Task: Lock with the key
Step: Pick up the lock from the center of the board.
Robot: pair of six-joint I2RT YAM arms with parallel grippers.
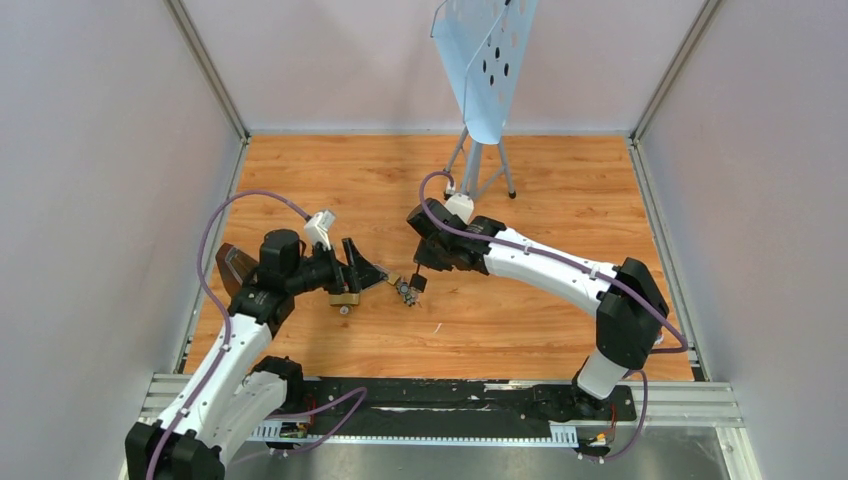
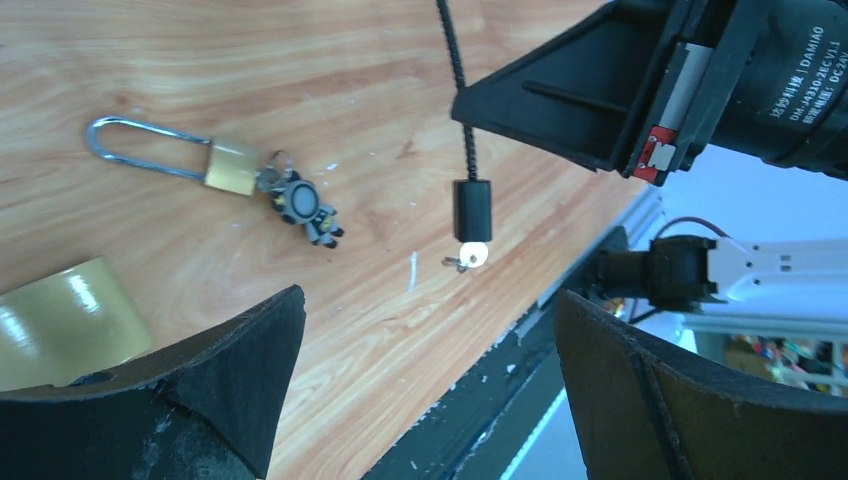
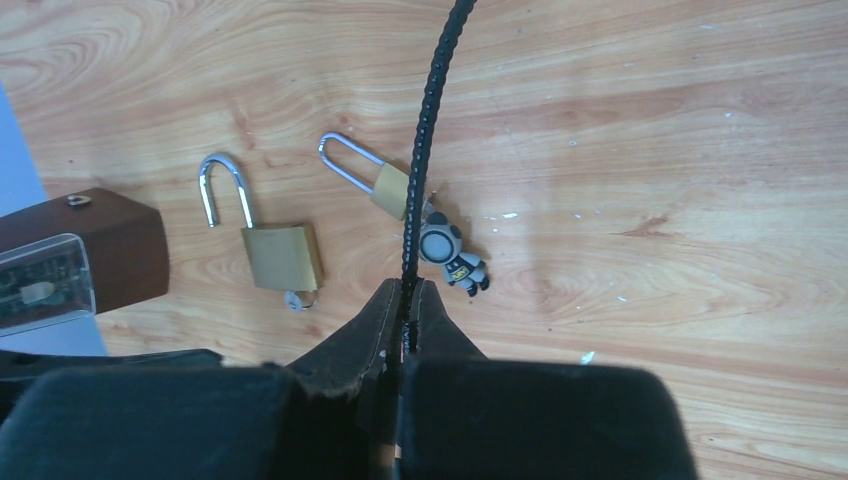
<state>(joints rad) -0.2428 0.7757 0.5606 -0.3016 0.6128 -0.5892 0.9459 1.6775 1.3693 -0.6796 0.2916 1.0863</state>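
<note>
The dark lock body hangs from the cord (image 2: 470,155) in my right gripper. Next, my left gripper takes hold of the lock body (image 1: 418,283) before my right gripper takes the cord's loose end.
The big brass padlock (image 3: 282,256) lies on the wood floor with its shackle open; it also shows in the top view (image 1: 346,298). The tiny silver key (image 3: 297,299) sits at the padlock's bottom edge. My right gripper (image 3: 405,292) is shut on a black braided cord (image 3: 430,110) and held above the floor. From the cord hang a dark lock body and a small pale piece (image 2: 470,256). My left gripper (image 2: 428,300) is open and empty, just above and behind the big padlock in the top view (image 1: 365,272). That padlock is partly in the left wrist view, but the key at its bottom edge is out of sight there.
A small brass padlock with a long shackle (image 3: 385,186) and a grey figure charm (image 3: 452,252) lies right of the big one. A brown box (image 3: 85,245) stands at the left and the big padlock's body lies near my left finger. A blue perforated panel on a stand (image 1: 485,70) is at the back.
</note>
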